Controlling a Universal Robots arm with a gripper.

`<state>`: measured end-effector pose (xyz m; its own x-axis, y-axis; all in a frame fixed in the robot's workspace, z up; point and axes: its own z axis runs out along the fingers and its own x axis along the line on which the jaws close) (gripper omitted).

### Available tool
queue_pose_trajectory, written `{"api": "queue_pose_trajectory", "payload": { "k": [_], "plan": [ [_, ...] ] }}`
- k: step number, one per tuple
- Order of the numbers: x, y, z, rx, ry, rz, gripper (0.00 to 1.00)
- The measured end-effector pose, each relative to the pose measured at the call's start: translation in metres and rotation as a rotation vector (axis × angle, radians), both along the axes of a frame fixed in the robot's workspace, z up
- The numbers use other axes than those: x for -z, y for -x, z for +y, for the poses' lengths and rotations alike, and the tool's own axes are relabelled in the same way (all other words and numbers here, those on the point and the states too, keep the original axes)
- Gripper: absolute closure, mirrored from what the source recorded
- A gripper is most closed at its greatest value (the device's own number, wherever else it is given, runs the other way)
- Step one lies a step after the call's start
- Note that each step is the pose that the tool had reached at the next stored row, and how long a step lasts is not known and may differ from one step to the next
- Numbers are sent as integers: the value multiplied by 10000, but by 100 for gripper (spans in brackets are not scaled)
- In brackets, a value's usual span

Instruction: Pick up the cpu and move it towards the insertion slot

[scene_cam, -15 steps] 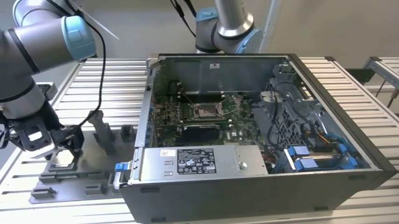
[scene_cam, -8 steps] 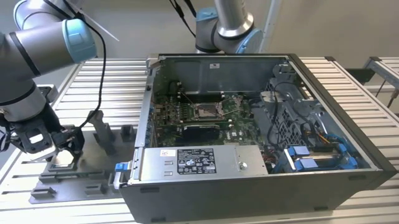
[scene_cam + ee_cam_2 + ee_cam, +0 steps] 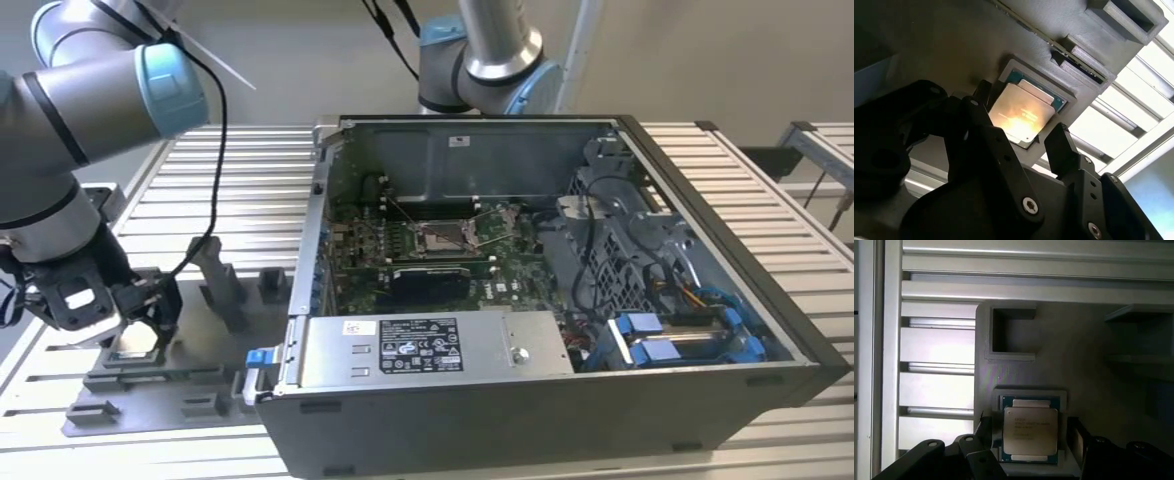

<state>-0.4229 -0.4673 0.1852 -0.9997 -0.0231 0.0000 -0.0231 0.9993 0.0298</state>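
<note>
The low grey rim (image 3: 1030,393) leaves the whole top of the cpu (image 3: 136,340) open. The cpu will come straight out when I lift, and the fixture plate will stay behind.
The cpu (image 3: 134,343) lies flat in a square recess of the grey fixture plate (image 3: 180,385) at the exterior view's left. In both wrist views its silvery top (image 3: 1024,112) (image 3: 1030,430) catches the light. My gripper (image 3: 131,325) hangs just over it, open, with one black finger (image 3: 1060,145) (image 3: 1076,437) on each side of the chip and small gaps between. The insertion slot (image 3: 441,237) sits on the green board inside the open computer case, well off to the exterior view's right of the gripper.
The case wall (image 3: 314,230) stands between the fixture and the board. Upright grey posts (image 3: 220,280) rise from the fixture near the gripper. A second arm (image 3: 487,50) stands behind the case. Cables and blue drive parts (image 3: 667,335) fill the case's right side.
</note>
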Motion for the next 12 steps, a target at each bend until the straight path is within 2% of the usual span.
{"api": "queue_pose_trajectory", "payload": {
  "k": [11,12],
  "plan": [
    [5,-1,0,-27,-1,-10,0],
    [5,-1,0,-29,-2,-10,100]
  ]
}}
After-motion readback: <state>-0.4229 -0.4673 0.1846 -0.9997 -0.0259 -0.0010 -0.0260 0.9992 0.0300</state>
